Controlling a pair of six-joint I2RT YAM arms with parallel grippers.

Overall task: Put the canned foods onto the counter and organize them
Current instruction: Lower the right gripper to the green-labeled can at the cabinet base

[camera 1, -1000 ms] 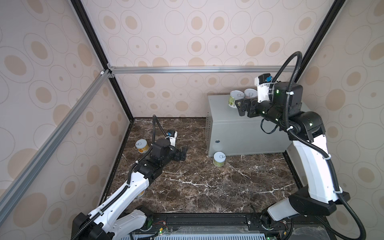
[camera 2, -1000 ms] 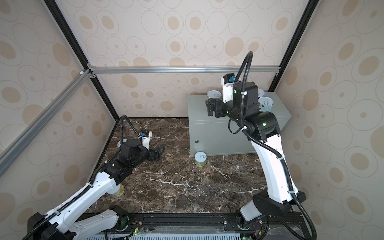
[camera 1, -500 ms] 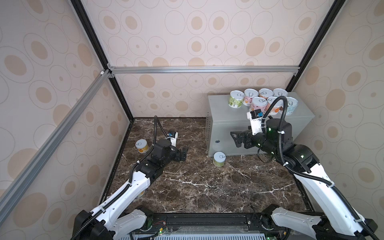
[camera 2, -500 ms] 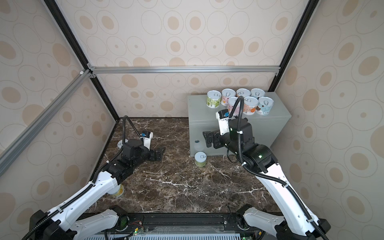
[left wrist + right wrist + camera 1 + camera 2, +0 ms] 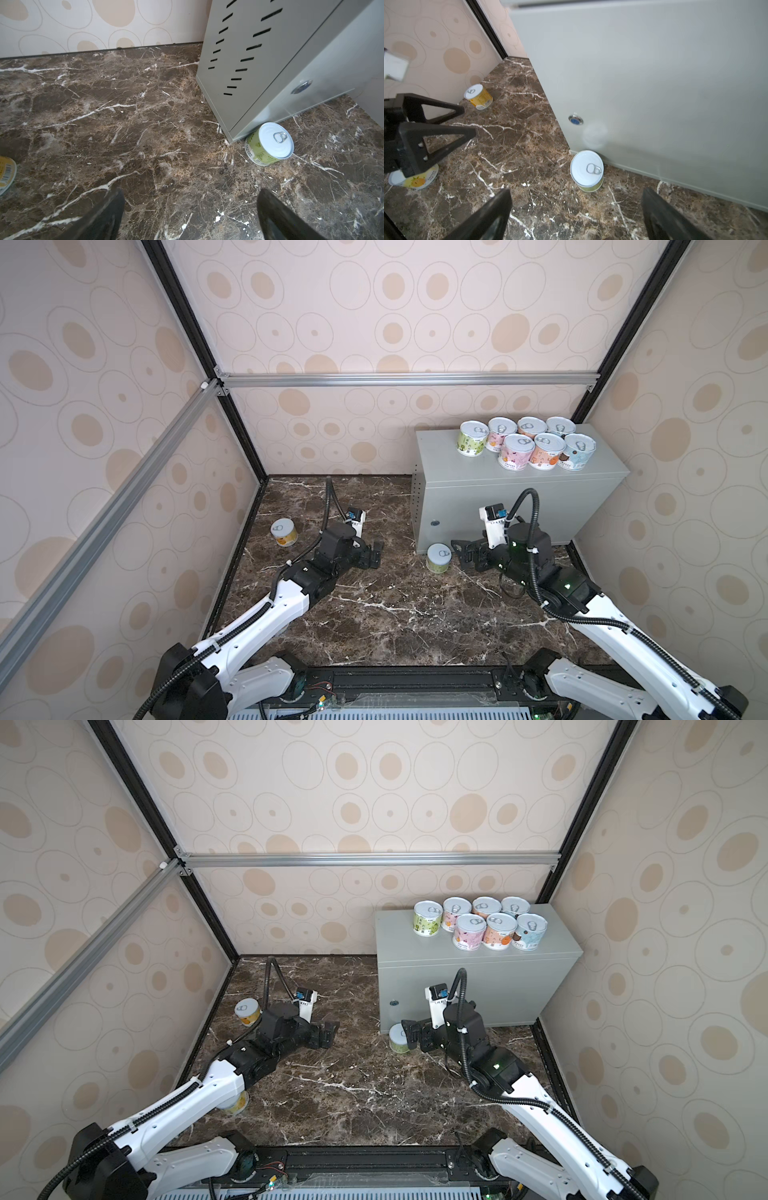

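My right gripper should continue to move down toward the green can (image 5: 438, 553) until the open fingers straddle its sides (image 5: 437, 565) and close, because the can stands upright in line with those fingers.
Several canned foods (image 5: 525, 443) (image 5: 482, 923) stand in two rows on the grey counter (image 5: 519, 493) (image 5: 478, 973), at its back right. A green can (image 5: 438, 558) (image 5: 397, 1040) (image 5: 270, 143) (image 5: 587, 170) stands upright on the marble floor against the counter's front left corner. My right gripper (image 5: 457, 553) (image 5: 409, 1036) (image 5: 576, 193) is open just right of this can, well above the floor, holding nothing. My left gripper (image 5: 376, 554) (image 5: 328, 1031) (image 5: 190, 193) (image 5: 469, 120) hangs open and empty mid-floor. A yellow can (image 5: 284, 531) (image 5: 247, 1011) (image 5: 478, 96) stands near the left wall.
Another yellow can (image 5: 237, 1104) (image 5: 415, 180) (image 5: 6, 174) stands on the floor, partly under my left arm. The dark marble floor (image 5: 395, 614) is walled on three sides. The counter's front bears a round lock (image 5: 434, 523) (image 5: 575, 120).
My right arm has come down from above the counter to hang in front of it, still open. The left arm has moved a little to the right.
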